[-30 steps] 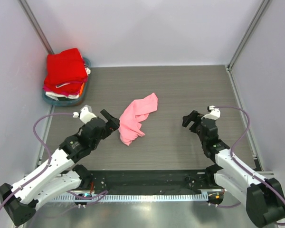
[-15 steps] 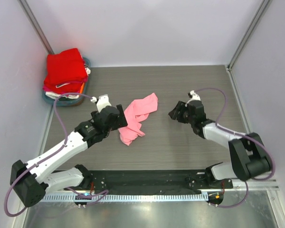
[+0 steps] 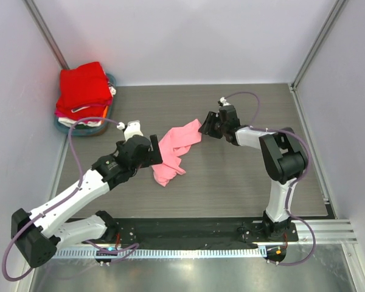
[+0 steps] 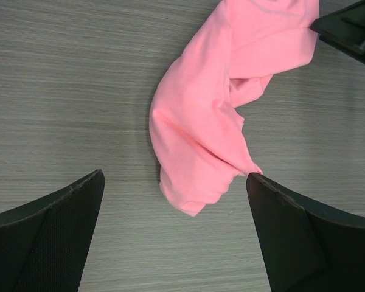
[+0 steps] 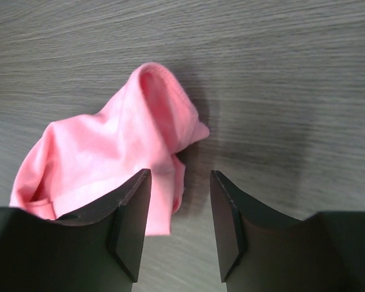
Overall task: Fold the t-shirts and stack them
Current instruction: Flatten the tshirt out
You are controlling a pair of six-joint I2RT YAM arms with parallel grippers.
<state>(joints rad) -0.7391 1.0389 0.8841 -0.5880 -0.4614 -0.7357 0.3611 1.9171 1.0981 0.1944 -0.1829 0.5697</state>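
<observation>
I expect the light pink t-shirt (image 3: 173, 146) to stretch out into a long piece that is still bunched when I pull its ends apart, because loose folds (image 3: 179, 154) overlap along it.
A crumpled light pink t-shirt (image 3: 176, 149) lies in the middle of the table. It also shows in the left wrist view (image 4: 219, 115) and the right wrist view (image 5: 103, 158). My left gripper (image 3: 156, 153) is open wide at the shirt's left side, and its near end lies between the spread fingers (image 4: 176, 243). My right gripper (image 3: 205, 126) is closing at the shirt's far right corner, and the cloth's edge lies just inside its left finger (image 5: 179, 225). A stack of folded t-shirts with a bright red one on top (image 3: 82, 88) sits at the far left.
The stack rests in a shallow teal tray (image 3: 67, 129) by the left wall. Metal frame posts stand at the back corners. The right gripper's black tip shows in the left wrist view (image 4: 353, 27).
My right arm has swung left and forward from the right side to the pink shirt's far corner. My left arm moved up to the shirt's left side, then held still.
</observation>
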